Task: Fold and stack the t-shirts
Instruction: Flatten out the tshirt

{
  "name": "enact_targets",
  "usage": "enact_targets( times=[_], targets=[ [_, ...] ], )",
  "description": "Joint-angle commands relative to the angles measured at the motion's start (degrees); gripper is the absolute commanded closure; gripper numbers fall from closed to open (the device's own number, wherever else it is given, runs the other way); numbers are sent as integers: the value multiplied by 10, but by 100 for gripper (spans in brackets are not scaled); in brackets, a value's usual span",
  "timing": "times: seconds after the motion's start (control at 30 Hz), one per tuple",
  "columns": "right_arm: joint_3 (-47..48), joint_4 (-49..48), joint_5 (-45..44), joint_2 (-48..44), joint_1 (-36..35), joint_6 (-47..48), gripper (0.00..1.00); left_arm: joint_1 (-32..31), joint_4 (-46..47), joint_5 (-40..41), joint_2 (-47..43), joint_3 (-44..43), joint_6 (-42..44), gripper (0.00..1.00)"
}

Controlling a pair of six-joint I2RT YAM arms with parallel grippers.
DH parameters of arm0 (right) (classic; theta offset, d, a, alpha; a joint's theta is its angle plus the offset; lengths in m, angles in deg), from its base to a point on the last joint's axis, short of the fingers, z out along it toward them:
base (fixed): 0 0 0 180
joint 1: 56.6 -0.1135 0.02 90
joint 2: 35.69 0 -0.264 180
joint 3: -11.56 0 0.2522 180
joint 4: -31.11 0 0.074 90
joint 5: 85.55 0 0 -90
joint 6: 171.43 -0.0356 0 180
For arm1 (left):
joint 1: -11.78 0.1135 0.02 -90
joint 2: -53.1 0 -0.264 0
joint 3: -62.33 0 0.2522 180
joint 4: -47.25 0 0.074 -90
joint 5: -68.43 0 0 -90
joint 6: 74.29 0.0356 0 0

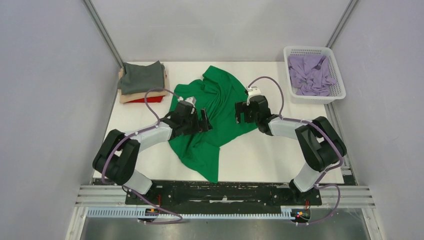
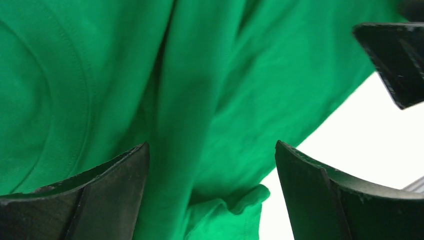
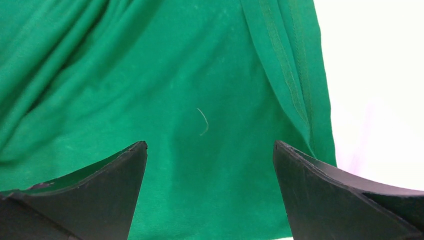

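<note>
Bunched folds of the green t-shirt (image 1: 196, 143) are under my left gripper, so it should grab the trailing end (image 1: 214, 173) before both grippers raise and spread the t-shirt.
The bright green t-shirt (image 1: 212, 107) lies crumpled in the middle of the white table, one end trailing toward the near edge. My left gripper (image 1: 199, 120) is open over the shirt's left-middle part; in the left wrist view its fingers (image 2: 107, 192) straddle green folds (image 2: 200, 100). My right gripper (image 1: 242, 112) is open over the shirt's right edge; its view shows flat green cloth (image 3: 200, 90) with a hem beside bare table. A lavender t-shirt (image 1: 311, 74) lies bunched in the basket. Dark grey (image 1: 141, 76), tan (image 1: 134, 97) and red (image 1: 145, 100) t-shirts are folded in a stack at the back left.
The white mesh basket (image 1: 341, 91) stands at the back right corner. Grey walls close in the table on the left, back and right. The right gripper's tip shows at the top right of the left wrist view (image 2: 395, 55).
</note>
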Motion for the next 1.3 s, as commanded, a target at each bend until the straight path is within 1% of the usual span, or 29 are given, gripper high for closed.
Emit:
enact_targets(
  times=[0.0, 0.07, 0.1, 0.2, 0.33, 0.37, 0.43, 0.5, 0.53, 0.57, 0.63, 0.7, 0.8, 0.93, 1.03, 1.13, 1.27],
  targets=[
    [-1, 9, -3, 11, 13, -9, 2, 2, -1, 55, 36, -12, -26, 0],
    [-26, 8, -3, 6, 20, -19, 2, 3, -20, 65, 74, -43, -24, 0],
    [-39, 7, -2, 2, 23, -23, 2, 4, -30, 85, 92, -63, -19, 0],
    [-91, 8, 3, -20, 26, -40, 2, 7, -38, 100, 158, -124, -3, 0],
    [-170, 17, 69, -65, 22, -72, 2, 13, -53, 100, 255, -247, 7, 0],
    [-191, 15, 83, -84, 14, -79, 2, 13, -53, 106, 278, -275, 14, 0],
    [-227, 16, 83, -121, -15, -84, 2, 15, -75, 115, 330, -355, 26, 0],
    [-232, 34, 71, -150, -57, -76, 2, 16, -116, 118, 377, -438, 36, 0],
    [-226, 47, 67, -164, -75, -70, 2, 16, -133, 112, 386, -470, 42, 0],
    [-219, 61, 47, -179, -85, -65, 2, 16, -137, 107, 383, -482, 44, 0],
    [-205, 72, 26, -210, -85, -61, 2, 15, -125, 106, 351, -464, 51, 0],
    [-184, 88, -8, -242, -85, -53, 2, 15, -116, 112, 285, -421, 62, 0],
    [-161, 107, -43, -291, -85, -50, 2, 15, -116, 142, 172, -323, 70, 0],
    [-158, 138, -86, -330, -84, -62, 2, 15, -127, 207, 5, -179, 46, 0],
    [-166, 174, -96, -348, -81, -65, 2, 16, -188, 282, -84, -95, 8, 0],
    [-176, 195, -94, -354, -78, -65, 2, 16, -245, 312, -136, -30, -38, 0],
    [-172, 221, -93, -344, -78, -63, 2, 17, -269, 320, -185, 38, -83, 0]
  ],
)
